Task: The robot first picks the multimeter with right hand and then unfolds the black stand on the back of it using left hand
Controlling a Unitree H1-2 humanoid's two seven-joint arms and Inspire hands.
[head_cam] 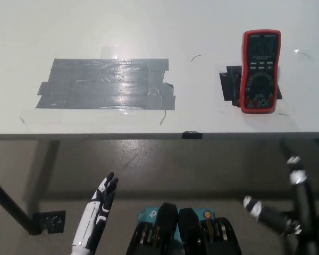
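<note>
The robot should expect the black stand [260,85] to be already swung out from the back of the red multimeter [261,71], as the multimeter's top end is propped up off the table, and to fold in like a flap when pushed.
The red multimeter [260,70] lies face up on the white table [202,32] at the right, its display toward the far side and its dial near its front end. Its top end is propped up off the table, over a small patch of black tape [229,85]. My black right hand [287,207] hangs below the table's front edge at the lower right, open, fingers spread, well short of the multimeter. My white left hand [98,210] rests at the lower left, also below the table edge, fingers stretched out and holding nothing. The multimeter's back is hidden.
A wide patch of grey tape [106,84] covers the table's left half. A small black mark [192,135] sits on the front edge. A table leg with a foot plate [48,222] stands on the floor at the lower left.
</note>
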